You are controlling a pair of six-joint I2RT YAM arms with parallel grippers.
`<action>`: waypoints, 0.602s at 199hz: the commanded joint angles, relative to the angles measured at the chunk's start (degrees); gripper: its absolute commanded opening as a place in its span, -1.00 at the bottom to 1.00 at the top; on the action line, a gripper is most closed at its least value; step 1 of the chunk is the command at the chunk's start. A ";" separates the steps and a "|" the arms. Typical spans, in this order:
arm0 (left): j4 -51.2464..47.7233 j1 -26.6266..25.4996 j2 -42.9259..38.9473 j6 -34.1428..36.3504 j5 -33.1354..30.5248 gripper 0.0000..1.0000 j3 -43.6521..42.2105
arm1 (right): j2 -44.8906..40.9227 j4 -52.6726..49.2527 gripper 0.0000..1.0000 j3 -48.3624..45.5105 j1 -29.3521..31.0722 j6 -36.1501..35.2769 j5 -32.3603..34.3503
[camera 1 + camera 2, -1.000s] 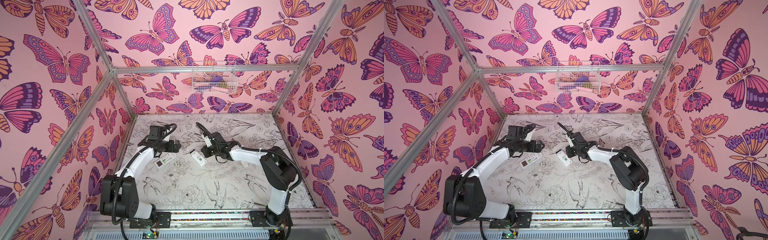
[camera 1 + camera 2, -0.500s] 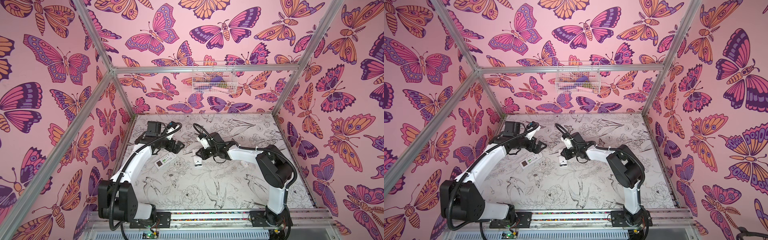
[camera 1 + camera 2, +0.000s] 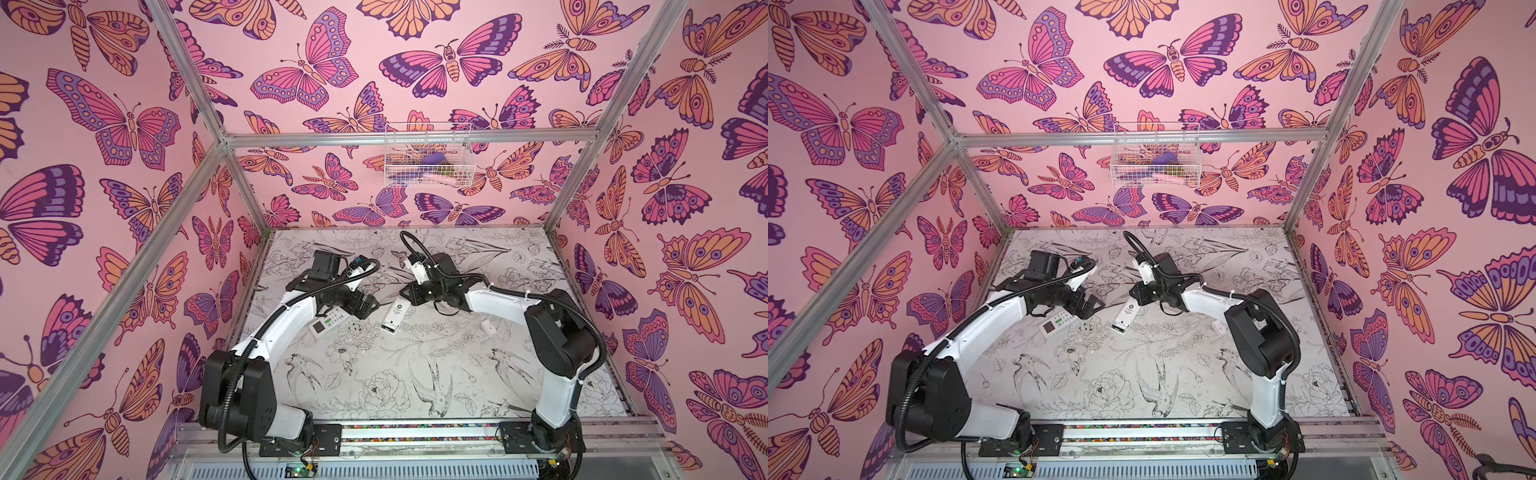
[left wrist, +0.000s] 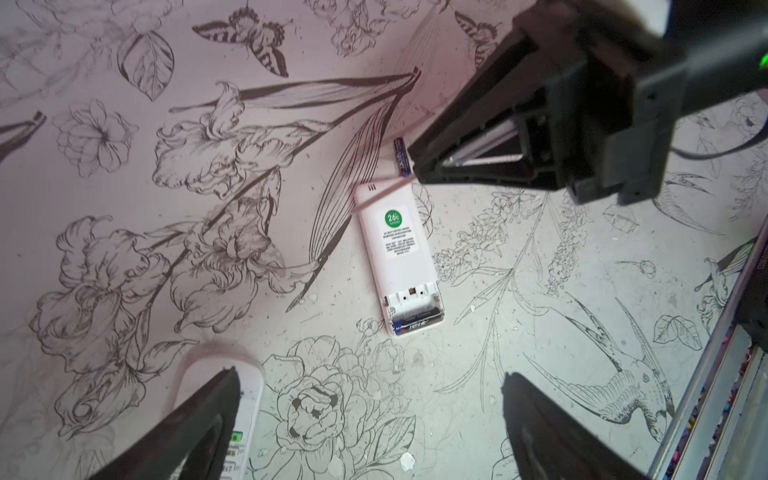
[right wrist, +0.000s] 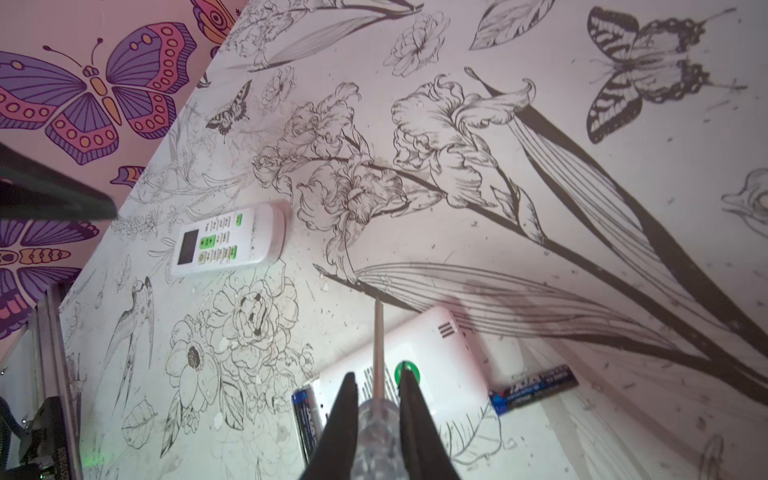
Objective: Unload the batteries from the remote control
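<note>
The tool's tip is above the unheld remote's back [image 3: 398, 308], so my right gripper should move away while my left gripper clamps the bay end [image 3: 389, 328] before I pry the battery.
A white remote [image 4: 398, 257] lies face down on the table, also seen in both top views [image 3: 395, 316] [image 3: 1125, 315]. Its battery bay is uncovered, with one black battery [image 4: 411, 324] [image 5: 306, 417] lying in it. A second black battery [image 4: 402, 160] [image 5: 534, 388] lies loose on the table beside the remote's other end. My right gripper [image 5: 376, 376] [image 3: 409, 293] is shut on a thin tool with a clear handle [image 5: 376, 428], and the tool's tip [image 4: 382, 193] rests over the remote's back. My left gripper [image 4: 370, 415] [image 3: 365, 307] hangs open and empty just left of the remote.
Another white remote [image 5: 228, 241] [image 3: 328, 324] with green buttons lies face up, partly under my left gripper's finger [image 4: 208, 424]. A small white cover plate [image 3: 489, 328] [image 3: 1220, 328] lies just in front of the right forearm. A wire basket [image 3: 428, 156] hangs on the back wall.
The face-down remote has turned on the table. The right gripper shifted slightly back and right with the tool. The left gripper moved right, closer to that remote, still open.
</note>
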 commanded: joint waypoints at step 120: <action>11.53 -5.41 4.22 24.63 2.33 1.00 -11.41 | -2.49 -9.28 -1.00 -1.64 -1.08 -1.71 1.69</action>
